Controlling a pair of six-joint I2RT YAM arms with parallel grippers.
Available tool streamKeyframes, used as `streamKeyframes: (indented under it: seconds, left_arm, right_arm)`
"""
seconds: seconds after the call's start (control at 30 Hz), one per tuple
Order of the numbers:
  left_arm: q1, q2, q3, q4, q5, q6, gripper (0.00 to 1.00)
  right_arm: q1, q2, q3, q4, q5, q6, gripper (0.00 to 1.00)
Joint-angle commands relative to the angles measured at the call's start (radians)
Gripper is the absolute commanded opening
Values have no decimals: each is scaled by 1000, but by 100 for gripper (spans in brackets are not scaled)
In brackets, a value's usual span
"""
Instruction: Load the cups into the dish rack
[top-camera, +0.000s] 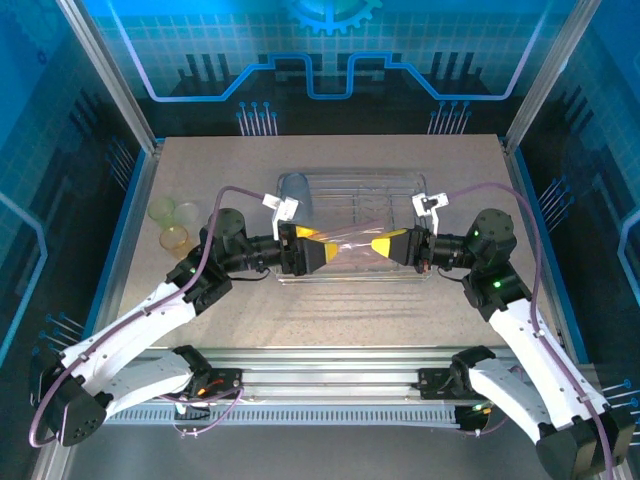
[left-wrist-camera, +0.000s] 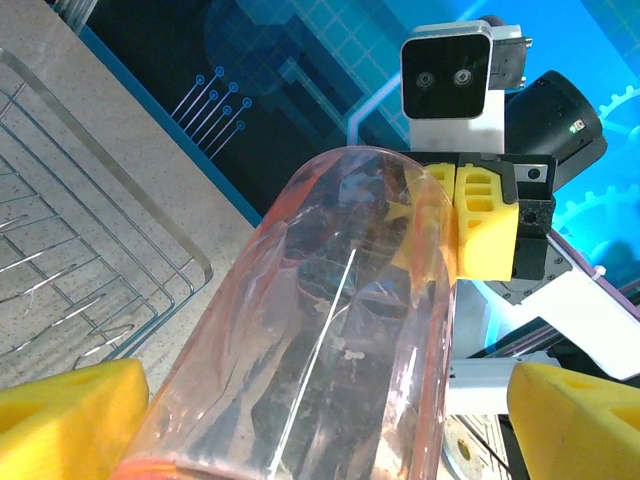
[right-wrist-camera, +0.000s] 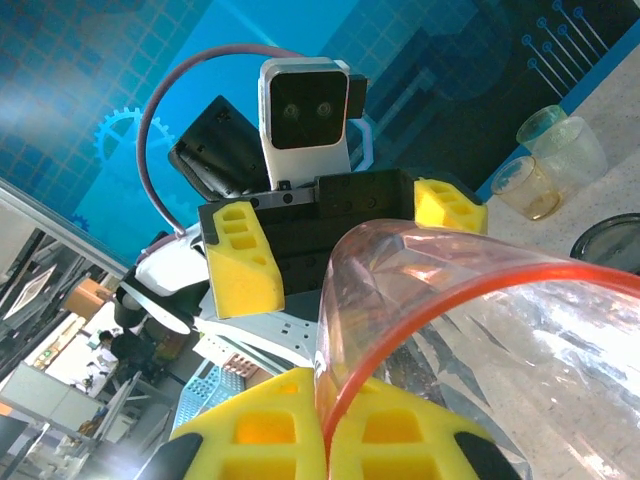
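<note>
My right gripper is on the pink cup's rim (right-wrist-camera: 440, 312), so my left gripper should grip the cup's base (left-wrist-camera: 285, 455) before the cup is lowered rim-first into the dish rack.
A pink cup (top-camera: 352, 248) lies sideways in the air over the front of the dish rack (top-camera: 400, 185), held between both arms. My right gripper (right-wrist-camera: 325, 430) is shut on its red-tinted rim (right-wrist-camera: 420, 330). Around the cup's other end, my left gripper (left-wrist-camera: 320, 420) is open. Its yellow pads (left-wrist-camera: 70, 410) stand on either side of the cup (left-wrist-camera: 330, 300), with a gap on one side. A pale blue cup (top-camera: 294, 190) stands in the rack's far left corner. Two greenish cups and a yellowish one (top-camera: 175, 222) sit on the table left of the rack.
The rack's wire side (left-wrist-camera: 100, 250) runs just left of the held cup in the left wrist view. The loose cups (right-wrist-camera: 555, 160) stand near the table's left edge, next to the left arm's wrist (top-camera: 232, 240). Blue enclosure walls ring the table.
</note>
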Motion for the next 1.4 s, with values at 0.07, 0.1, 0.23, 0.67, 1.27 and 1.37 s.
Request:
streamKeyframes:
  seconds: [0.07, 0.1, 0.23, 0.67, 1.27, 1.37]
  left_arm:
    - [-3, -28, -3, -6, -7, 19, 99]
    - [-3, -31, -6, -6, -5, 22, 99]
    - [-3, -37, -20, 3, 3, 21, 99]
    - [-2, -29, -28, 36, 57, 9, 91]
    - [-2, -32, -17, 49, 19, 16, 40]
    - [-3, -40, -11, 11, -30, 29, 32]
  right_arm:
    - [-3, -8, 47, -8, 20, -36, 0]
    - [-5, -10, 47, -7, 23, -34, 0]
    - [-11, -10, 36, 36, 28, 1, 0]
    - [-20, 23, 13, 171, 13, 93, 0]
    - [-3, 46, 22, 28, 14, 14, 18]
    - [-3, 39, 60, -146, 61, -112, 45]
